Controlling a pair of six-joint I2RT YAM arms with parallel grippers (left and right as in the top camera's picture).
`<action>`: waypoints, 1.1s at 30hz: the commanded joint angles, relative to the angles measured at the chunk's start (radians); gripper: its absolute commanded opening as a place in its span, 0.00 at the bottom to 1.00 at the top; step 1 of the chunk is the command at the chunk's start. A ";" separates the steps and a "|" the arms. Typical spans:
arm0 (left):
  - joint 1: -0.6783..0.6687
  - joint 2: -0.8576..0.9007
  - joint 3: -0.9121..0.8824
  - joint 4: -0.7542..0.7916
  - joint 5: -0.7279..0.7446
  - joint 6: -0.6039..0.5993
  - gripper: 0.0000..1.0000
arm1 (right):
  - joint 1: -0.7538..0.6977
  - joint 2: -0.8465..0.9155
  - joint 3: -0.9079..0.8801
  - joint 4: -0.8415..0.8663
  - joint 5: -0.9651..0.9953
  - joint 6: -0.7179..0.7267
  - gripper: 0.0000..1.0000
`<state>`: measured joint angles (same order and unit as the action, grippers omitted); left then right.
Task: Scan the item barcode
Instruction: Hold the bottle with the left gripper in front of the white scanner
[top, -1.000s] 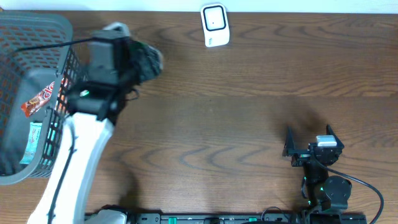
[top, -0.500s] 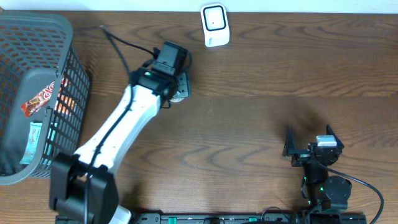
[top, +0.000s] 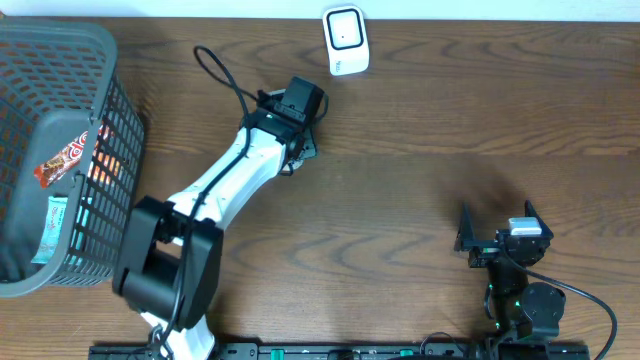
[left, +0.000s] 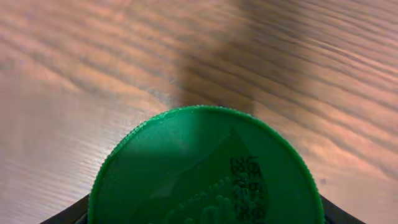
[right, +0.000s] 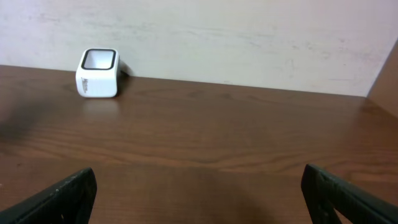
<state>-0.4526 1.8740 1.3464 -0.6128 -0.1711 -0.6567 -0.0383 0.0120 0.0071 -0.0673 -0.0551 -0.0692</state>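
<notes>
My left gripper should go on moving the item down before it lets go, as the item's green cap (left: 205, 165) points straight up over clear wood (left: 214, 84). It should let go once the item's base rests there.
A round green cap (left: 205, 174) with a printed date code fills the lower middle of the left wrist view. It belongs to the item that sits between my left gripper's jaws, whose dark tips show at the bottom corners. Seen from overhead, my left gripper (top: 300, 120) hangs over the table just below and left of the white scanner (top: 346, 40), and it hides most of the item. The scanner (right: 97, 73) stands at the table's far edge. My right gripper (top: 497, 240) rests open near the front right, with nothing between its fingers (right: 62, 196).
A grey plastic basket (top: 60, 40) stands at the left edge with snack packets (top: 62, 160) inside. A black cable (top: 215, 70) loops off the left arm. A pale wall backs the table behind the scanner.
My left arm has swung right from the basket toward the scanner, carrying the item with it. The right arm has not moved.
</notes>
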 joint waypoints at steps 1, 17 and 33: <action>0.002 0.024 -0.004 0.004 -0.051 -0.216 0.67 | 0.007 -0.005 -0.002 -0.004 0.002 0.012 0.99; 0.002 0.084 -0.004 -0.008 -0.050 -0.288 0.67 | 0.007 -0.005 -0.002 -0.004 0.001 0.012 0.99; 0.001 0.084 -0.004 -0.051 -0.051 -0.292 0.67 | 0.007 -0.005 -0.002 -0.004 0.001 0.012 0.99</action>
<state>-0.4530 1.9324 1.3468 -0.6399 -0.2054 -0.9291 -0.0387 0.0120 0.0071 -0.0673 -0.0551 -0.0692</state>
